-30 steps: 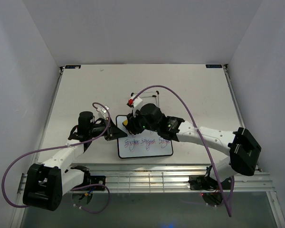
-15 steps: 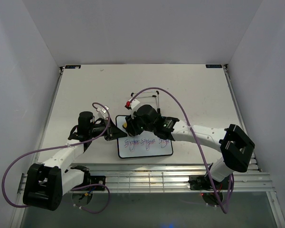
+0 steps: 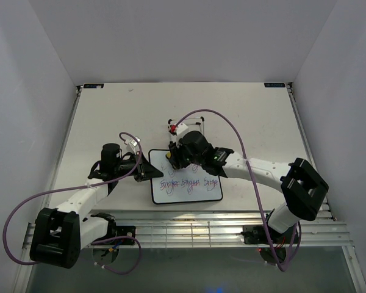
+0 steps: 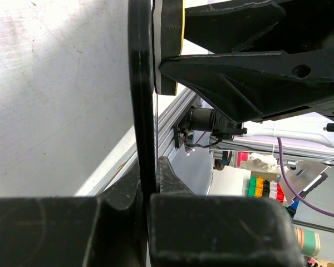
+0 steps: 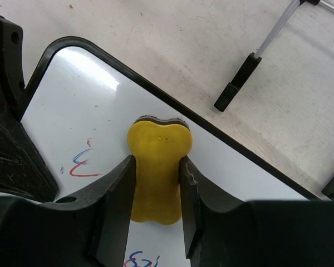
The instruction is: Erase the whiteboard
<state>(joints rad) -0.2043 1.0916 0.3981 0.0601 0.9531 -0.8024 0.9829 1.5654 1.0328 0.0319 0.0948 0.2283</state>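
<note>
Red and blue marks (image 5: pixel 82 163) are still there next to the eraser, so next my right gripper wipes the eraser back over them toward the edge (image 3: pixel 150 160) that my left gripper is holding.
The whiteboard (image 3: pixel 189 190) is held up above the table near the front, with a black frame and a line of red-purple writing across its middle; it also shows in the right wrist view (image 5: pixel 83 117). My right gripper (image 3: pixel 172 158) is shut on the yellow peanut-shaped eraser (image 5: pixel 157 169) and presses it on the board's upper left part, near the frame. My left gripper (image 3: pixel 151 173) is shut on the board's left edge; in the left wrist view the black frame (image 4: pixel 141 100) runs edge-on between the fingers (image 4: pixel 170 172).
The silver-grey wire easel stand (image 3: pixel 195 122) lies on the table behind the board; one of its legs shows in the right wrist view (image 5: pixel 244 78). An aluminium rail (image 3: pixel 189 229) runs along the table's front edge.
My right gripper with the eraser has shifted slightly right and away along the board's upper left part. The left arm and the board have stayed put.
</note>
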